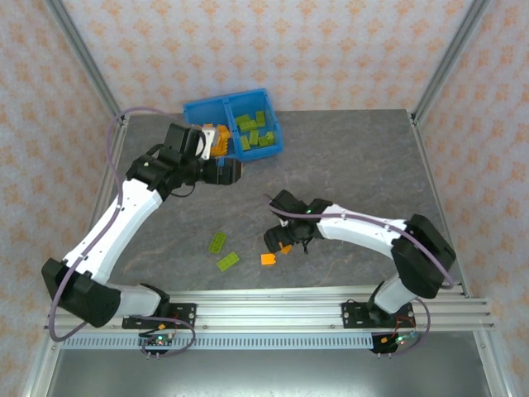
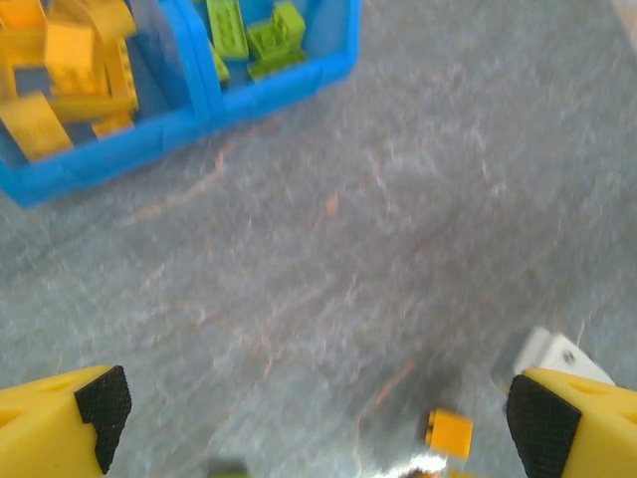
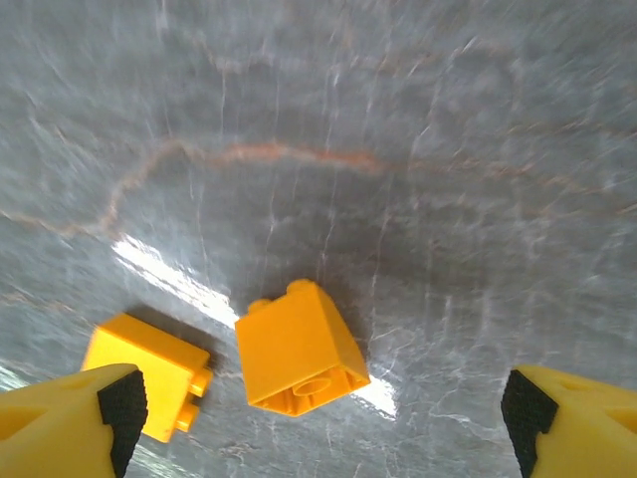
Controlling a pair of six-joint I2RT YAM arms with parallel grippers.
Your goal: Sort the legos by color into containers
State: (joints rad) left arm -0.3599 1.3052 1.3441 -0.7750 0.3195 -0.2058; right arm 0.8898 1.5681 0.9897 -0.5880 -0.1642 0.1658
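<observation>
The compartment of orange legos (image 1: 220, 147) has my left gripper hovering next to it. My left gripper should move back to the side first to make room for my right gripper to bring the orange brick (image 3: 301, 349).
The blue bin (image 1: 193, 112) stands at the back; its left compartment (image 2: 100, 159) holds orange legos (image 2: 70, 55) and its right compartment (image 1: 256, 131) holds lime green legos (image 2: 244, 35). My left gripper (image 1: 225, 171) hovers in front of the bin, open and with nothing in it (image 2: 318, 423). My right gripper (image 3: 318, 418) is open low over the table, and an orange brick (image 3: 299, 349) lies on its side between the fingers, touching neither. A second orange brick (image 3: 149, 373) lies beside the left fingertip (image 3: 114, 403). Both orange bricks (image 1: 269, 258) sit near the table's front edge.
Two lime green bricks (image 1: 218, 241) (image 1: 228, 261) lie loose on the grey table left of the orange ones. The right arm's white link (image 1: 355, 227) stretches across the near right. Metal frame posts stand at the table's corners.
</observation>
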